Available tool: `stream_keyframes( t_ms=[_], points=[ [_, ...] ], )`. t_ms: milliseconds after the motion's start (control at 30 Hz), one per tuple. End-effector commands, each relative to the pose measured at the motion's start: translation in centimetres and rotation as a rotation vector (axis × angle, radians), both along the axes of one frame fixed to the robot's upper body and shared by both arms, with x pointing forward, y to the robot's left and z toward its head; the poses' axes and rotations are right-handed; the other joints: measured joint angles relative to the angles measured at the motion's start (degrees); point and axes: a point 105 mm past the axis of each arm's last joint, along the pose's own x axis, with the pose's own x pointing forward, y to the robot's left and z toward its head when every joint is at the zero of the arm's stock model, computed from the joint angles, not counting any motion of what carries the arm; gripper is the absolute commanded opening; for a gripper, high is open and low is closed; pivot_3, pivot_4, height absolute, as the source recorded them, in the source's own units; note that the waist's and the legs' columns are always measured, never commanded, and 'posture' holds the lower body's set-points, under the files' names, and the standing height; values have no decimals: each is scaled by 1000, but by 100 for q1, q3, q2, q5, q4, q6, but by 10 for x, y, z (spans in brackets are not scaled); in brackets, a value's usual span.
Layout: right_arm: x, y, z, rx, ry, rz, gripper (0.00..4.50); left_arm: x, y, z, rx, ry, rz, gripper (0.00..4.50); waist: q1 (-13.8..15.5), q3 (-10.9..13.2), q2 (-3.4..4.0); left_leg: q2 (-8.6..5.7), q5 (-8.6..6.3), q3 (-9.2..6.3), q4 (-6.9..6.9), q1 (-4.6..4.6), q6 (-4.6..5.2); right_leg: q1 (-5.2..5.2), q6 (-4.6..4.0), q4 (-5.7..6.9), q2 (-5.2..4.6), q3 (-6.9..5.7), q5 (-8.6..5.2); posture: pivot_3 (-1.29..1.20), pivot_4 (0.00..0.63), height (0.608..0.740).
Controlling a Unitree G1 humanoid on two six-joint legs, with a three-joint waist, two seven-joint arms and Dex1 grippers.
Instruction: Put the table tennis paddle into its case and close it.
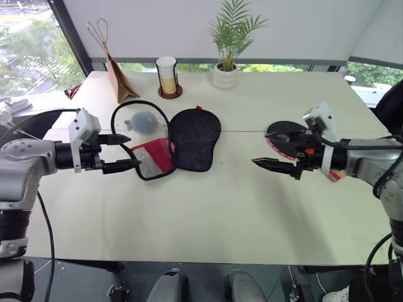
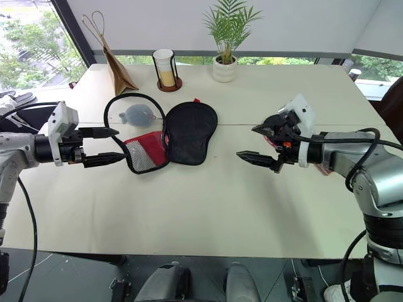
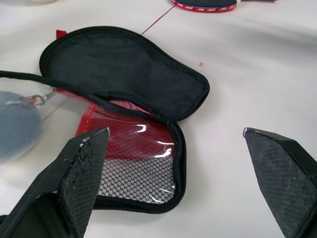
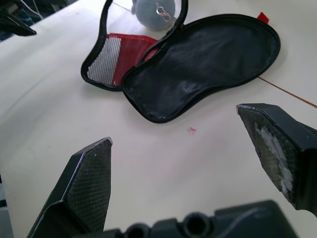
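The curved edge of the case's black half (image 1: 215, 148) lies free and faces the robot's right gripper, so it should keep moving there until its fingers straddle that edge (image 1: 213, 155).
The case (image 1: 194, 138) lies unzipped and spread flat on the table's left half, its black lining facing up and the red mesh-pocket half (image 1: 153, 157) beside it. The table tennis paddle (image 1: 284, 130), black face with a red rim, lies flat on the right half and is partly hidden behind my right gripper. My left gripper (image 1: 134, 151) hovers open just left of the case, pointing at it with nothing between its fingers. Over the table between case and paddle, my right gripper (image 2: 247, 142) is open and empty, pointing left. The left wrist view shows the case (image 3: 124, 74) and the paddle's edge (image 3: 205, 5).
A grey-blue fluffy ball (image 1: 143, 121) on a clip lies inside the case's strap loop. At the back of the white table (image 1: 208, 214) stand a brown paper bag (image 1: 118, 78), a cup on a coaster (image 1: 167, 75) and a potted plant (image 1: 225, 70).
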Motion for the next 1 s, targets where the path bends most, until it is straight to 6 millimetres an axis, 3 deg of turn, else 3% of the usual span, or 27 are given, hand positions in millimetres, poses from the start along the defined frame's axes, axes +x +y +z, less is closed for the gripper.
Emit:
stream_keyframes(
  t_ms=[33,733,1000],
  points=[
    [-5,1,9,0,-41,7,4476,-3,3,17,1,-48,4,4500,1,0,0,0,0,0,0,0,0,0,0,0,0,0,0,0,150,740],
    [0,2,-2,33,14,-72,4476,-2,-8,16,-17,-61,-14,4500,1,0,0,0,0,0,0,0,0,0,0,0,0,0,0,0,150,740],
    [23,15,-15,75,77,-135,4476,0,-7,16,-18,-66,-9,4500,-10,0,0,0,0,0,0,0,0,-2,0,0,1,1,0,0,150,740]
  ],
)
